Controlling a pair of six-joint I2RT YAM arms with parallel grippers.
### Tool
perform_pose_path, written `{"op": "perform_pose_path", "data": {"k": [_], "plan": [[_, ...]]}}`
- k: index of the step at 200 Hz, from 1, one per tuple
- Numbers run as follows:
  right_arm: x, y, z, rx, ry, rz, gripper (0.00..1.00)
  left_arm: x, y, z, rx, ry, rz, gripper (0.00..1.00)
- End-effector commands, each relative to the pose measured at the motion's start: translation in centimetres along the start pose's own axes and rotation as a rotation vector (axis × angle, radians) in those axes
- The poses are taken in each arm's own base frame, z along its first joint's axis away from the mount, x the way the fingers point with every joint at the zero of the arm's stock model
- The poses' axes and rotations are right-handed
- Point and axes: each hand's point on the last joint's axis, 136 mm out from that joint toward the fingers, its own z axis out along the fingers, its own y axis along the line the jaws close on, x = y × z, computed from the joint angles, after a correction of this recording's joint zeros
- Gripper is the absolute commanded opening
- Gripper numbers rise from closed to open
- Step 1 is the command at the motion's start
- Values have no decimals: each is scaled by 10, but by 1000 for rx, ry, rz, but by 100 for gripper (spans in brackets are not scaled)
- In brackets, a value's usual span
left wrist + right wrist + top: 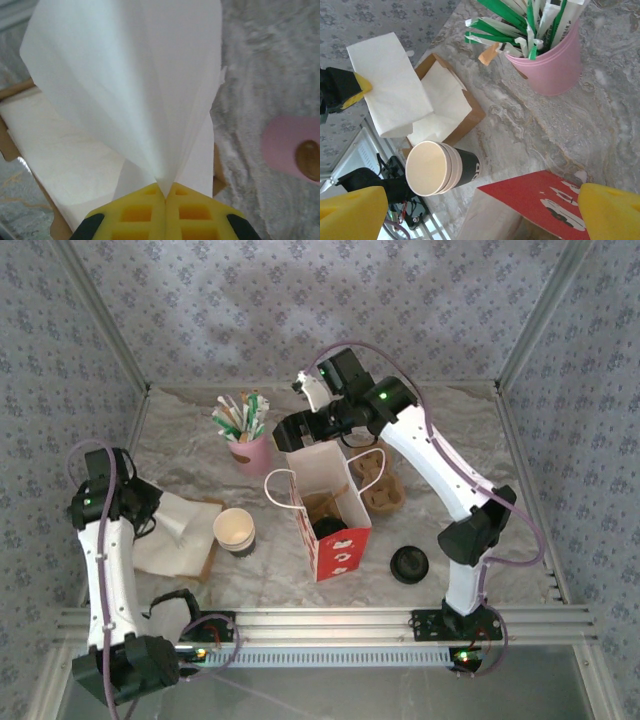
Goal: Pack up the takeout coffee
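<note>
The napkin's loose end (415, 100) sticks out clear of my left gripper. My right gripper should keep its fingers open until that end is between them, and then close.
A red and white paper bag (335, 525) stands open at the table's centre with a dark cup (328, 530) inside. My right gripper (300, 438) hovers over the bag's far edge; in the right wrist view it (482, 202) is open, its yellow fingers (355, 215) wide apart on either side of the bag's rim (540, 192). A stack of black paper cups (235, 531) (442, 167) stands left of the bag. My left gripper (160, 508) (165, 194) is shut on a white napkin (130, 85) (390, 87), lifted off the napkin pile (175, 540).
A pink cup (250, 452) (552, 67) of wrapped straws and stirrers stands behind the cups. A cardboard cup carrier (382, 485) lies right of the bag, a black lid (409, 564) near the front. The napkins rest on a brown tray (470, 117).
</note>
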Motion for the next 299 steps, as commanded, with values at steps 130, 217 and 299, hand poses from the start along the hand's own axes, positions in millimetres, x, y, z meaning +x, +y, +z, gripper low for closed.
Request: {"op": "perform_pose_path", "data": {"k": [130,217,299], "plan": [[-43,63,-83,-158,-383,-360,91,42,-163,-133,634,167,533,0],[-46,95,-108,-270,-449,-647,84,114,-218,-204,983,419,806,0],[-30,112,-101,-386,-391,-759,91,156,-236,-253,1190,538,948,0]]}}
